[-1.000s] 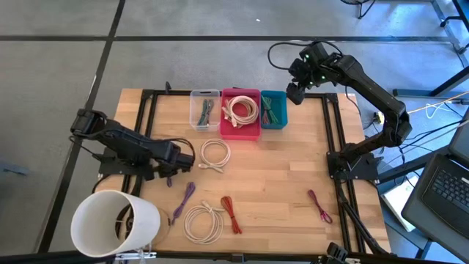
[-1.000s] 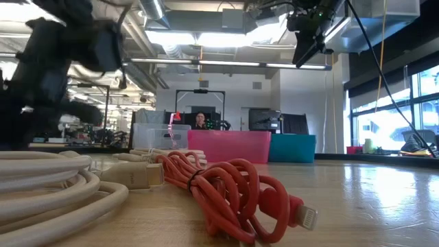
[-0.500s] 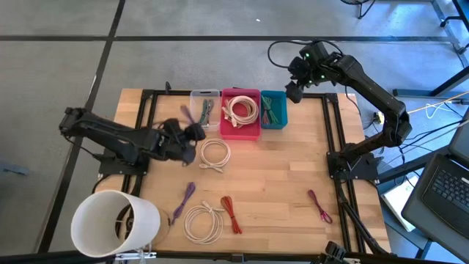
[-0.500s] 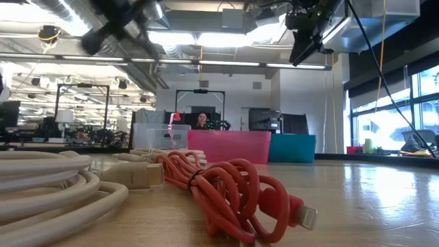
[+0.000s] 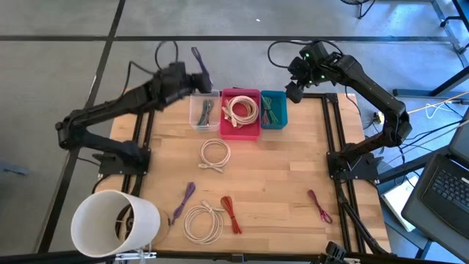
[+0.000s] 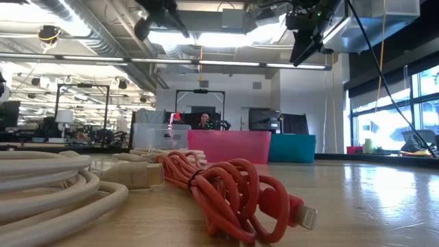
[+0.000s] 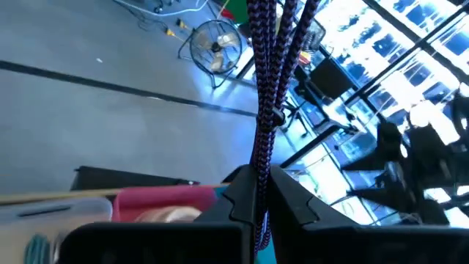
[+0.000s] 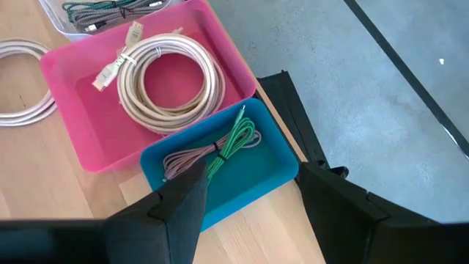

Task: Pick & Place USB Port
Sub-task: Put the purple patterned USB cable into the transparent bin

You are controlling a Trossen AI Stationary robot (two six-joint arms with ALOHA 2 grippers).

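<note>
My left gripper is holding the purple bundle (image 5: 199,60), which sticks out free, higher than the open clear bin (image 5: 204,111). It should now tip down until the bundle points into the bin, then let go.
My left gripper (image 5: 193,79) hangs high above the table's far edge, beside the clear bin (image 5: 204,110), shut on a dark purple braided cable bundle (image 5: 198,61). The same bundle (image 7: 265,88) sticks out past the fingers in the left wrist view. The left gripper (image 6: 162,12) also shows at the top of the low view. My right gripper (image 8: 253,213) waits open, high over the teal bin (image 8: 242,172), and touches nothing. Between the clear bin and the teal one stands a pink bin (image 5: 240,114) with a white coil. My left gripper pinches the purple bundle (image 7: 261,183) between its two fingers, several strands together. The fingers point nearly level toward the table's far side and lie along the bundle. Most of it sticks out beyond the fingertips (image 7: 289,192), lifted clear of the table and bins.
On the wood lie a white coil (image 5: 215,154), a second purple cable (image 5: 183,199), another white coil (image 5: 203,222), a red cable (image 5: 231,214) and a magenta cable (image 5: 319,205). A white bucket (image 5: 113,224) stands at the near left corner. The teal bin holds green and pinkish cables (image 8: 220,150).
My left gripper has risen from the table's left side and swung toward the far edge, up beside the clear bin. It has tipped from pointing down to nearly level. The purple bundle has come up with it, lifted clear of the wood.
</note>
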